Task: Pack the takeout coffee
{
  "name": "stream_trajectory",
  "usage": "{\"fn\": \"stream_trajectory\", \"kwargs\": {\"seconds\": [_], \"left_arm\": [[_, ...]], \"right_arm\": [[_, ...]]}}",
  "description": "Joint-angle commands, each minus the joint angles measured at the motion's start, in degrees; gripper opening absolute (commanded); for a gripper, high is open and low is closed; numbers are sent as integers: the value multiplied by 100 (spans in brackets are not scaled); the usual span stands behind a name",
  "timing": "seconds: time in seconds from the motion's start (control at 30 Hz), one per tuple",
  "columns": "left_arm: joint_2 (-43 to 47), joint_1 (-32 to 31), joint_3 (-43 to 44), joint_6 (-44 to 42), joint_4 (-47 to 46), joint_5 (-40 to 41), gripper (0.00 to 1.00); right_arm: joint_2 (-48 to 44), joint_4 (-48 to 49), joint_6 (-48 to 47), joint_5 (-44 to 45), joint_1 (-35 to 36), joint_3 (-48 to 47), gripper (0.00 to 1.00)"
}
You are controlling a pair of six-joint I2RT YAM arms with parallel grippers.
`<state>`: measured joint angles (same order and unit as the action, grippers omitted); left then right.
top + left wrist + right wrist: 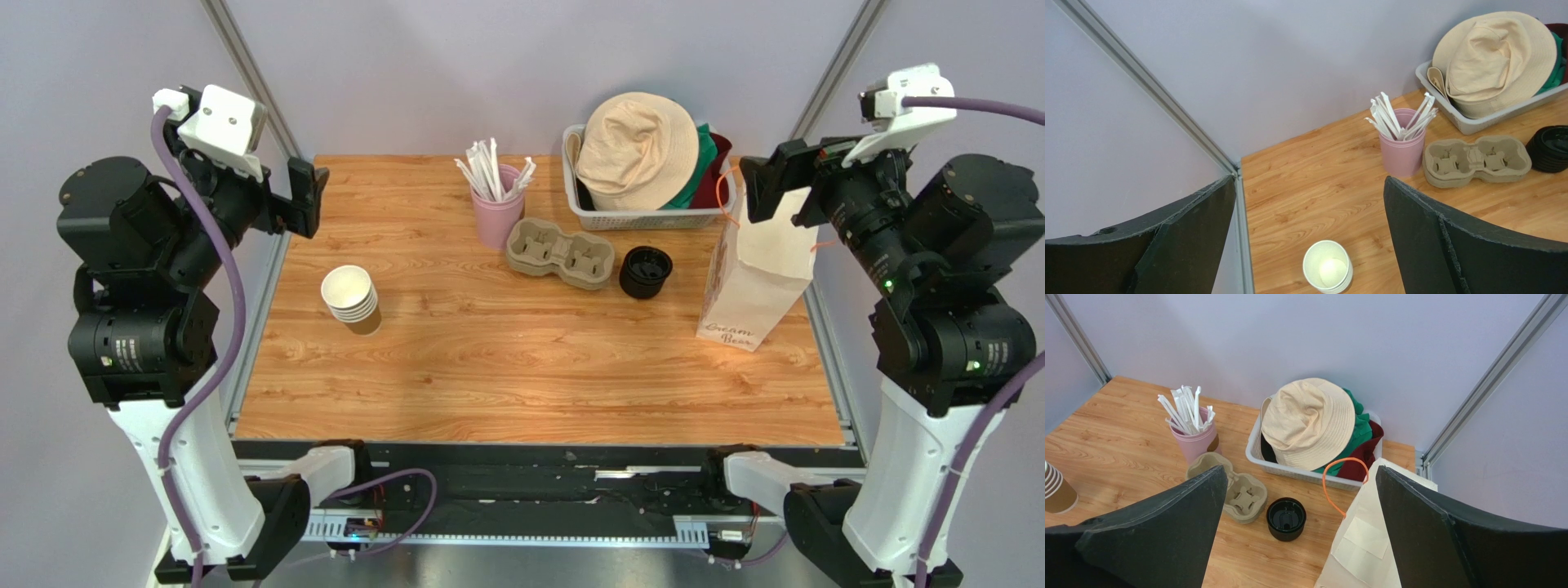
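My right gripper should keep going down, because the orange handle (1325,481) arches clear of the white paper bag's rim (1358,495). It should go on until its open fingers are on both sides of the handle, then close.
No lidded brown cup shows in any view; the takeout coffee is out of view. A stack of lidless brown paper cups (350,298) stands at the table's left, also in the left wrist view (1327,266). A stack of black lids (645,271) sits right of centre, also in the right wrist view (1285,519). A white paper bag (761,263) with an orange handle stands at the right edge. My left gripper (304,196) is open and empty, raised over the back left corner. My right gripper (763,184) is open and empty, raised above the bag.
A pulp cup carrier (561,252) lies at the back centre beside a pink cup of white wrapped straws (497,202). A grey basket (577,196) holding a beige hat (638,147) and clothes stands at the back right. Grey walls enclose the table.
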<state>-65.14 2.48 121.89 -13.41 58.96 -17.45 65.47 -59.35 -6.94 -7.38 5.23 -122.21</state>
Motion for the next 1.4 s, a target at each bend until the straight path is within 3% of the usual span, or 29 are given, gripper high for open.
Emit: {"fn": "stream_trajectory", "kwargs": {"seconds": [0.0,0.3,0.67,0.93,1.2,1.37], "left_arm": [[-51,-2,11,-48,-42,-21,99],[-69,-11,-33,-30,-51,-30,99],[-16,-11,-297,-48,-78,-127,99],[2,-11,-464,-48,-95,-109,99],[-7,-2,-552,-65,-113,-109,99],[-25,-11,-569,-39,-139,-109,99]], "right_arm": [[71,-59,-44,105,22,31,99],[168,-68,-307,-132,30,109,99],[229,1916,-457,929,30,2981,99],[554,2534,-300,1274,30,3678,97],[633,2718,-132,1125,39,4030,81],[739,2789,-80,1019,30,4153,78]]}}
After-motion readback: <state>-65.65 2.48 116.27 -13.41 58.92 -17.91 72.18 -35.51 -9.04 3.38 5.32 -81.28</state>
